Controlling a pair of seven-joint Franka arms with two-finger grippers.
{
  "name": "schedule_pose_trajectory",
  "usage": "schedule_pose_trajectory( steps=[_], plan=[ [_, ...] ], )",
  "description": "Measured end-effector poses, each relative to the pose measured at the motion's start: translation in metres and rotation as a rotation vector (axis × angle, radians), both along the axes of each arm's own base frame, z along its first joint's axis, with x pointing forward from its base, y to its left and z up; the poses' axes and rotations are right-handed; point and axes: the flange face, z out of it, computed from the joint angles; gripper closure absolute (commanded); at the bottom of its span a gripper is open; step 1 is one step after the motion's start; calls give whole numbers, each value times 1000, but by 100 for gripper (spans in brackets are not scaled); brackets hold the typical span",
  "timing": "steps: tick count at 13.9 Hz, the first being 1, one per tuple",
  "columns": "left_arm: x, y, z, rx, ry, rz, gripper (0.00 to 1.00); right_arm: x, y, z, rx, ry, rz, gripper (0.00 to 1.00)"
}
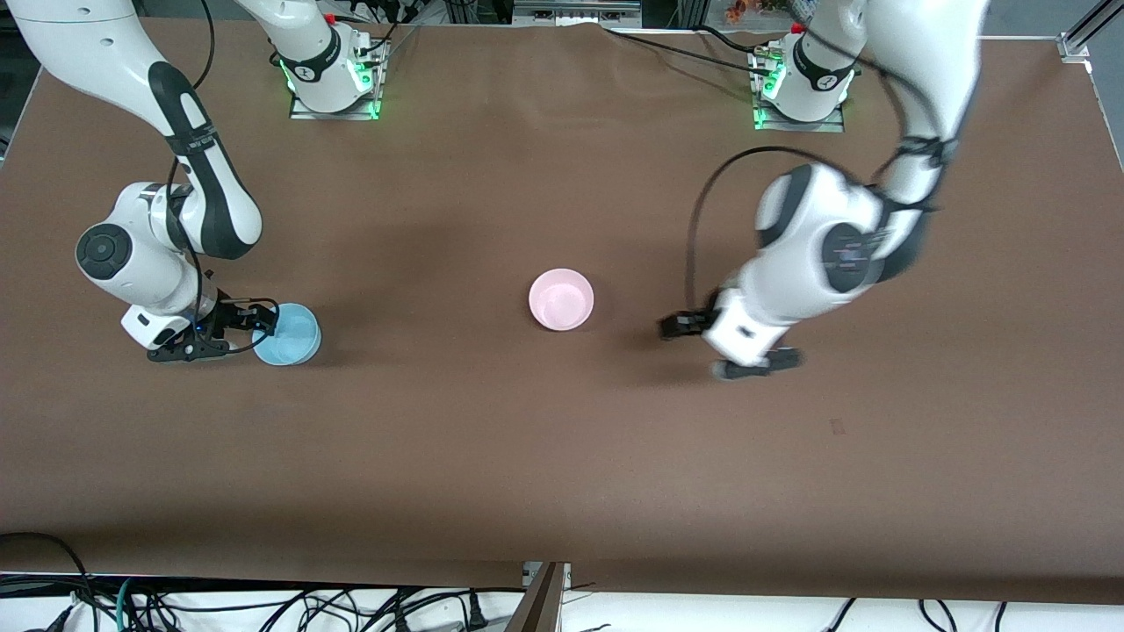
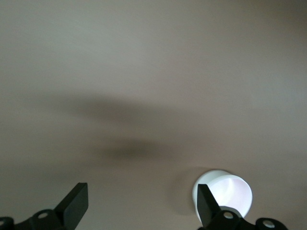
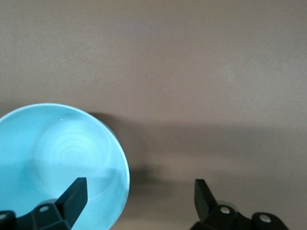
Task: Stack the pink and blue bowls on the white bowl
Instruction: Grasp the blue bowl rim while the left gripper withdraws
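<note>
The round, empty openings of the blue bowl and the pink bowl look equally wide, so I expect the blue one to nest inside the pink one and cover it when I lower it.
The light blue bowl stands upright at the right arm's end of the table. My right gripper is open and low at its edge. In the right wrist view the blue bowl has one fingertip over its inside, and the gripper straddles the rim. The pale pink bowl stands upright mid-table. My left gripper is open, empty and blurred over bare table beside it. The left wrist view shows the left gripper and a pale bowl past one fingertip; I cannot tell whether it is white or pink. No white bowl shows in the front view.
The brown table stretches wide between the bowls and toward the front camera. The arm bases stand along the edge farthest from the front camera. Cables hang below the near edge.
</note>
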Motion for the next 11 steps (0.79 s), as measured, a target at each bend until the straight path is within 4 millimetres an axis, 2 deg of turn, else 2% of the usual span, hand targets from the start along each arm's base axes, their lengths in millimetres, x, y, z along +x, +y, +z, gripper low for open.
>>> schedule_pose_trajectory(
  steps=[2,4,7,9,11],
  plan=[
    [7,57,34,19,-12,39,0,-6,-1,-6,0,-10,-2,5],
    [9,112,58,31,-18,49,0,-9,-3,-8,0,-11,-4,19],
    [2,196,82,110,-8,7,0,-9,-3,-8,0,-12,-4,43],
    [-3,236,97,175,-33,-33,0,-9,-3,-8,0,-12,-4,54],
    [-9,258,113,202,-50,-38,0,-10,-3,-9,0,-10,-4,74]
  ],
)
